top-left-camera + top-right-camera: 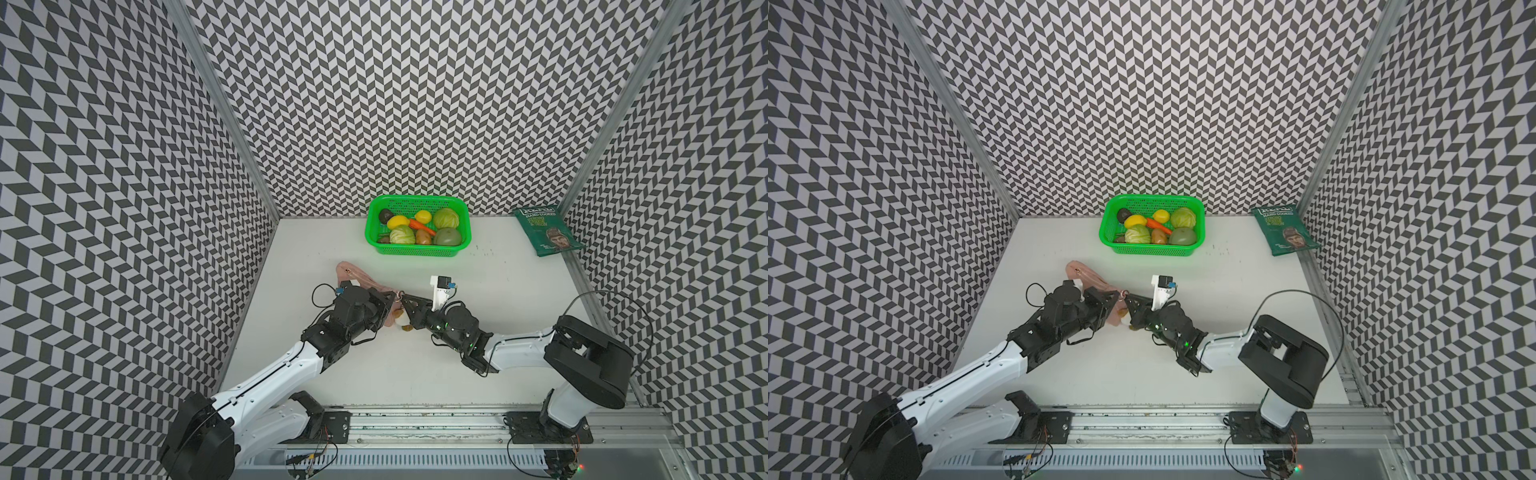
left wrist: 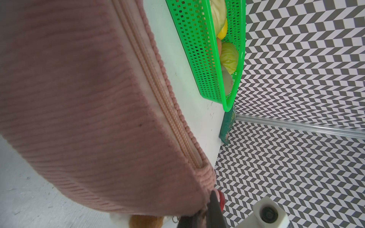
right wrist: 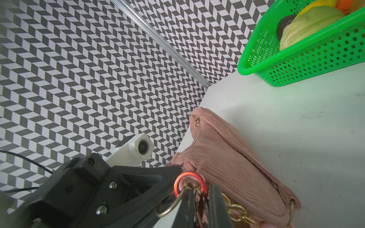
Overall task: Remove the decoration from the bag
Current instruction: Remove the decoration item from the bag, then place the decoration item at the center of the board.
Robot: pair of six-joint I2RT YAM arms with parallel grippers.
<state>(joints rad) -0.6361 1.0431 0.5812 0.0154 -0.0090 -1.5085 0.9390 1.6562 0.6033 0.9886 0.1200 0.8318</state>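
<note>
The clasp [image 3: 190, 173] loops through the bag's ring [image 3: 193, 179] at the end of my left gripper, so my right gripper should pull the clasp back while my left gripper keeps the bag steady.
The bag [image 1: 357, 274] [image 1: 1088, 272] is a dusty-pink ribbed pouch, held off the table at mid-left. My left gripper [image 1: 392, 296] [image 1: 1115, 296] is shut on its near corner, and pink fabric [image 2: 79, 98] fills the left wrist view. The decoration [image 1: 401, 321] [image 1: 1123, 320] hangs under that corner as a small white and brown plush [image 2: 144, 222], mostly hidden by both grippers. Its red-gold clasp [image 3: 187, 173] loops through the bag's ring beside a gold chain [image 3: 235, 209]. My right gripper [image 3: 201, 203] [image 1: 406, 298] is shut on the clasp, tip to tip with the left one.
A green basket [image 1: 417, 248] [image 1: 1150, 249] of toy vegetables stands at the back centre. A flat, dark green item with printing on it lies in the back right corner. Patterned walls close in three sides, and both arms reach in from the front rail.
</note>
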